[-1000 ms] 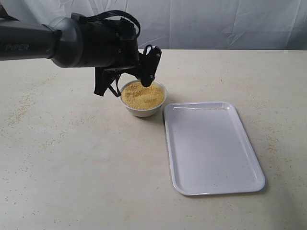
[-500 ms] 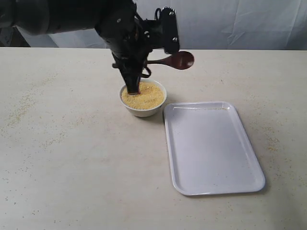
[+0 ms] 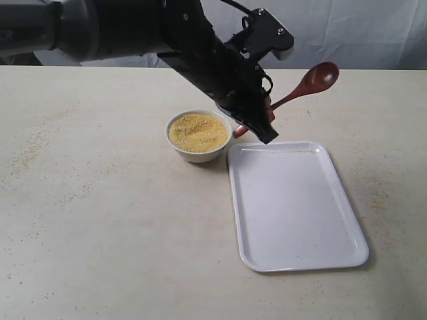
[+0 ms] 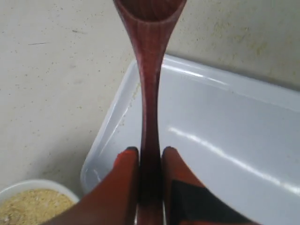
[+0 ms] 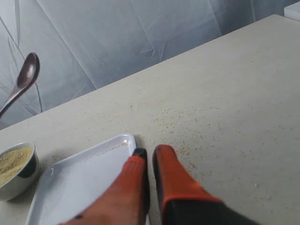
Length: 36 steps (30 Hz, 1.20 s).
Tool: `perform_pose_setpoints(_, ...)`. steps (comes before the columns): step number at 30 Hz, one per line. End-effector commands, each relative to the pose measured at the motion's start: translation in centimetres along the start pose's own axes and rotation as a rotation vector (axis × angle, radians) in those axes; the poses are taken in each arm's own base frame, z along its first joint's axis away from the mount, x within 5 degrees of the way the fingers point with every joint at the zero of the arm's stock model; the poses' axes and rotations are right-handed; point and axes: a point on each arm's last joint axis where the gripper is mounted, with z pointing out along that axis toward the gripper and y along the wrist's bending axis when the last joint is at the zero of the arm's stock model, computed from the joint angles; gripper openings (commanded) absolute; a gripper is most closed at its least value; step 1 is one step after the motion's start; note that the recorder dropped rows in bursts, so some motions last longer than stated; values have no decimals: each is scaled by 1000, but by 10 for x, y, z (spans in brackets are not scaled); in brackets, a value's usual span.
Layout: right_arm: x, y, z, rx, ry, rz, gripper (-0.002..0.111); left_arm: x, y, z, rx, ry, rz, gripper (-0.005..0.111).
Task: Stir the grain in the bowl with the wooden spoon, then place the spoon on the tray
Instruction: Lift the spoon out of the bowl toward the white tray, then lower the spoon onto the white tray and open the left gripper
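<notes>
I should keep lowering the wooden spoon with my left gripper onto the tray's middle until it rests there, because the spoon is clear of the bowl and that spot is open.
My left gripper is shut on the handle of the dark reddish-brown wooden spoon. It holds the spoon in the air over the near-bowl corner of the white tray, with the round end tilted up and to the right. In the left wrist view the spoon runs out from between the orange fingers above the tray. The white bowl of yellow grain stands just left of the tray. My right gripper is shut on nothing, out of the exterior view, off to the near right of the tray.
Loose grains are scattered over the beige tabletop, thickest on its left side. A grey-white cloth backdrop closes off the table's far side. The right wrist view also shows the spoon aloft and the bowl.
The left gripper has lifted the spoon out of the bowl and swung it right, over the tray's corner. The spoon's round end now points up and to the right.
</notes>
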Motion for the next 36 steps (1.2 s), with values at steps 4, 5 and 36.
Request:
perform_pose_setpoints(4,-1,0,-1,0,-16,-6,8,8,-18,49,46,-7,-76,0)
perform_pose_setpoints(5,-1,0,-1,0,-16,-6,8,11,-22,57,54,2,-81,0)
perform_pose_setpoints(36,-1,0,-1,0,-16,-6,8,22,-38,71,79,187,-104,70)
